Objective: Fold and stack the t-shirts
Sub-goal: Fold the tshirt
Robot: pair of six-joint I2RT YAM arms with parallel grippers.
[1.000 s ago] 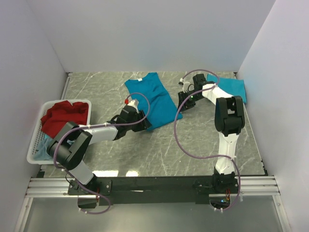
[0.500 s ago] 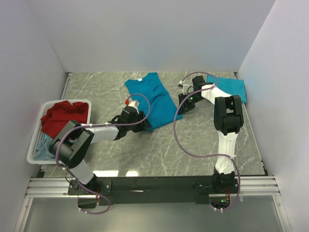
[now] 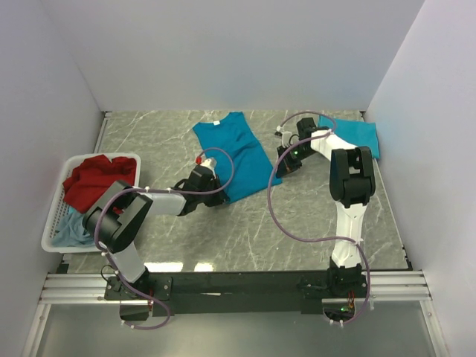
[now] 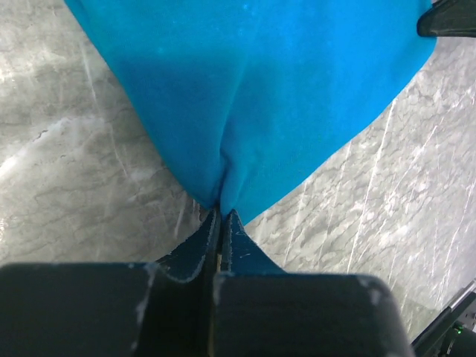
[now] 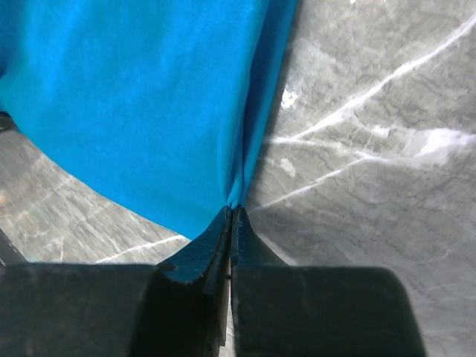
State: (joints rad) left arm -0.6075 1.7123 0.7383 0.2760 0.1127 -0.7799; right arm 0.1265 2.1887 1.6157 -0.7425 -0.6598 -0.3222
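Note:
The teal-blue t-shirt lies slanted, far from the table's near edge, so I should pull it nearer and straighter, and my left gripper should regrasp its near corner.
A teal-blue t-shirt lies flat on the grey marble table, white neck label at its far end. My left gripper is shut on the shirt's near left corner; the left wrist view shows the cloth pinched between the tips. My right gripper is shut on the near right corner, where cloth bunches into the closed tips. A second teal t-shirt lies folded at the far right. Red and pale grey-blue t-shirts sit in the basket.
A white slatted basket stands at the table's left edge. White walls close in the left, back and right sides. Purple cables loop off both arms above the marble. The right arm's elbow rises beside the folded shirt.
Both grippers have closed from open onto the near corners of the flat teal shirt. The left one slid slightly nearer; the right one edged toward the shirt's corner.

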